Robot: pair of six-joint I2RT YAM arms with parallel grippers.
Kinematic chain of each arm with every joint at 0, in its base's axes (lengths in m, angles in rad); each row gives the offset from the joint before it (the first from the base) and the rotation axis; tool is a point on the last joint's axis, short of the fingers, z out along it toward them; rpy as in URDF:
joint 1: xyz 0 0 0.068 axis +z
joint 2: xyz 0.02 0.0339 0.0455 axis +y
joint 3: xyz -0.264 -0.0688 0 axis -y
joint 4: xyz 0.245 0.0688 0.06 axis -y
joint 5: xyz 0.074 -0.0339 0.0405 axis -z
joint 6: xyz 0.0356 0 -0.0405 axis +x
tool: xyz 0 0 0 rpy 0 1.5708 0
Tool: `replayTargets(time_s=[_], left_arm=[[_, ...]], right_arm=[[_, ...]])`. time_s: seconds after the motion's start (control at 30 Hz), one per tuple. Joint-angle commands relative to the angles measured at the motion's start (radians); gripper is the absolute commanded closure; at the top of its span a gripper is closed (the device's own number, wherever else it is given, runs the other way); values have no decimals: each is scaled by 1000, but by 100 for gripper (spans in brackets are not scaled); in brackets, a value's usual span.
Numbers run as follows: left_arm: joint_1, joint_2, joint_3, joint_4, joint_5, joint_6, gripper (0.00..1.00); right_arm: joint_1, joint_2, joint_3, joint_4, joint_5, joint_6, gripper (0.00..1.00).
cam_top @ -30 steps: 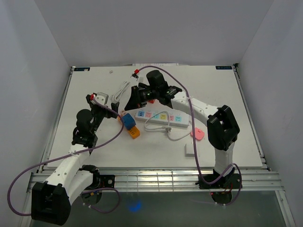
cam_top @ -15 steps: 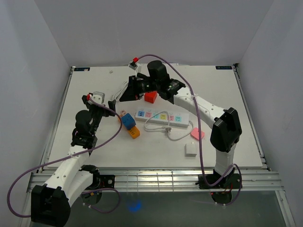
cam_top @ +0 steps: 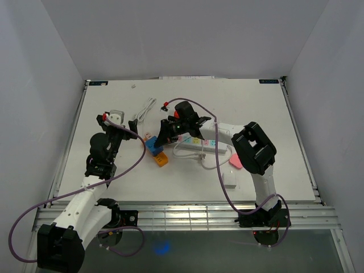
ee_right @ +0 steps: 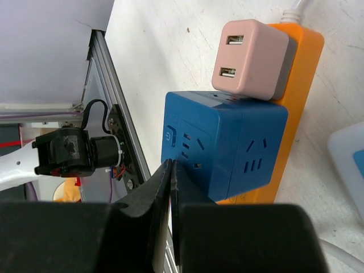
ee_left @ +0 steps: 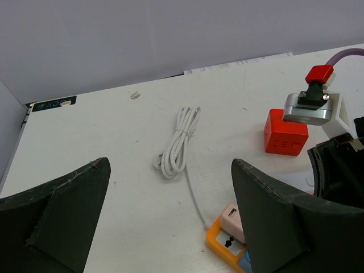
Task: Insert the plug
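Note:
My right gripper is pressing the blue adapter with its fingers shut while the orange strip (cam_top: pixel 161 160) lies unheld. Next, my right gripper moves back and opens around the adapter (cam_top: pixel 152 147).
A blue cube adapter (ee_right: pixel 224 148) sits on an orange power strip (ee_right: pixel 301 62), next to a pink USB charger (ee_right: pixel 250 60). In the top view the blue adapter (cam_top: pixel 152 145) and the orange strip (cam_top: pixel 161 160) lie left of centre. My right gripper (ee_right: pixel 171 164) is shut and empty, its tips against the adapter's near face. It reaches in from the right in the top view (cam_top: pixel 161 135). My left gripper (ee_left: pixel 170 165) is wide open and empty, hovering left of the strip (cam_top: pixel 126 135). The orange strip's end shows at its lower right (ee_left: pixel 227 245).
A white multi-socket strip (cam_top: pixel 196 140) with a looped white cord lies right of the blue adapter. A coiled white cable (ee_left: pixel 179 142) and a red cube (ee_left: pixel 286 132) lie behind. A pink piece (cam_top: pixel 236 161) and a white cube (cam_top: pixel 229 180) sit at front right.
My right arm has come almost straight down to the blue adapter. The left arm has barely moved.

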Motion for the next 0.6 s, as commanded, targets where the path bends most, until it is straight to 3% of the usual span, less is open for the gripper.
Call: replayTargets(time_s=[0.0,0.27,0.57], left_arm=[[-2,-22,8,16,-1,-5,2],[-2,-18,9,13,39,-9,2],[-2,-15,11,9,50,-9,2]], right_arm=[[-9,-5,-23,-39,125,-61,92],[-9,-56,55,-79,117,-86,92],[-8,-148,302,-197,92,-92,92]])
